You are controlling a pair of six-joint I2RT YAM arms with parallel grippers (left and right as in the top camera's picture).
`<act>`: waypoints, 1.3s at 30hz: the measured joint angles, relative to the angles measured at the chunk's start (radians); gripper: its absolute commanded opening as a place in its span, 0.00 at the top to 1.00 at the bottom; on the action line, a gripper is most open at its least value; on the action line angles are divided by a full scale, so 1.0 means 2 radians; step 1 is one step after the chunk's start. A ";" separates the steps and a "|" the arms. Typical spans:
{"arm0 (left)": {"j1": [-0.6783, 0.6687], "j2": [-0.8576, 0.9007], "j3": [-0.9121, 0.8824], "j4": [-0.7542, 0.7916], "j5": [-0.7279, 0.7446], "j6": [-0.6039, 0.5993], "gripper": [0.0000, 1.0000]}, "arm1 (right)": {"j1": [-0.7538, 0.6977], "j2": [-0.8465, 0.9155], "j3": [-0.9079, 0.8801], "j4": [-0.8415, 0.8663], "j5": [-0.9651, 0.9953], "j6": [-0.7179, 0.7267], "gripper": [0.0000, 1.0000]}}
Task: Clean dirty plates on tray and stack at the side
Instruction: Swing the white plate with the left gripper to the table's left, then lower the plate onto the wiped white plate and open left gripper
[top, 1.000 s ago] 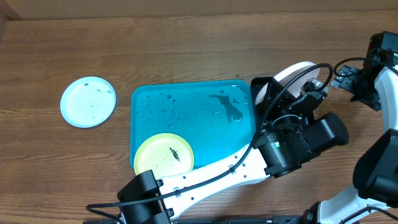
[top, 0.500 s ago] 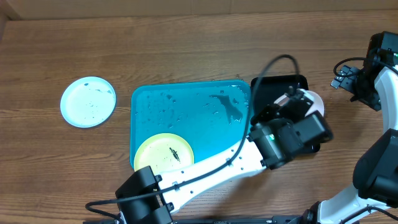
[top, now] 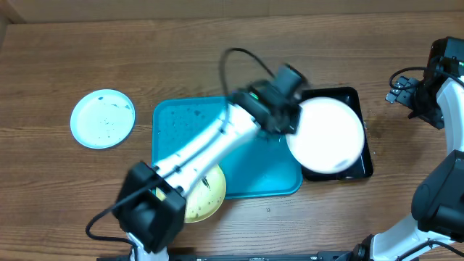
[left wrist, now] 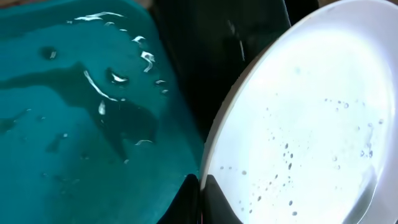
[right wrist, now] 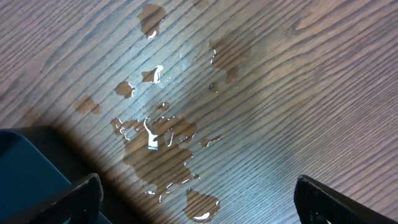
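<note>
My left gripper is holding the white plate (top: 326,135), which hangs face up like the uncovered pale blue-green plate (top: 103,119). It should keep carrying the white plate there until the white plate rests on top.
My left gripper (top: 288,125) is shut on the rim of the white plate (top: 326,138), which hangs face up over the black tray (top: 354,94). In the left wrist view the fingertips (left wrist: 186,196) pinch the edge of the white plate (left wrist: 311,124), which carries fine droplets and specks, beside the wet teal tray (left wrist: 74,124). The yellow-green plate (top: 209,196) lies at the near corner of the teal tray (top: 174,123), partly under my left arm. A pale blue-green plate (top: 103,118) sits on the table at the left. My right gripper (top: 400,93) stands open at the far right, empty.
Under the open right gripper (right wrist: 198,186) a puddle of water (right wrist: 161,149) lies on the wooden table, next to a corner of the black tray (right wrist: 25,168). My left arm (top: 196,159) crosses the teal tray diagonally.
My left arm has swung from the near right to across the teal tray. The white plate, earlier tipped on edge, now faces up over the black tray. The right arm has not moved.
</note>
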 measured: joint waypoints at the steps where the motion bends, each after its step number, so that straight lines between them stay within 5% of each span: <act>1: 0.022 0.000 0.000 -0.001 0.024 0.000 0.96 | 0.000 0.000 0.000 0.000 0.000 0.000 0.00; 11: 0.269 0.000 0.000 -0.046 0.099 -0.014 0.96 | 0.000 0.000 0.000 0.000 0.000 0.000 0.00; 27: 0.621 0.000 -0.067 -0.096 -0.045 -0.052 0.96 | 0.000 0.000 0.000 0.000 0.000 0.000 0.00; 32: 0.681 0.000 -0.090 -0.069 -0.056 -0.053 0.96 | 0.000 0.000 0.000 0.000 0.000 0.000 0.00; 39: 0.683 0.000 -0.118 -0.031 -0.058 -0.052 0.96 | 0.000 0.000 0.000 0.000 0.000 0.000 0.00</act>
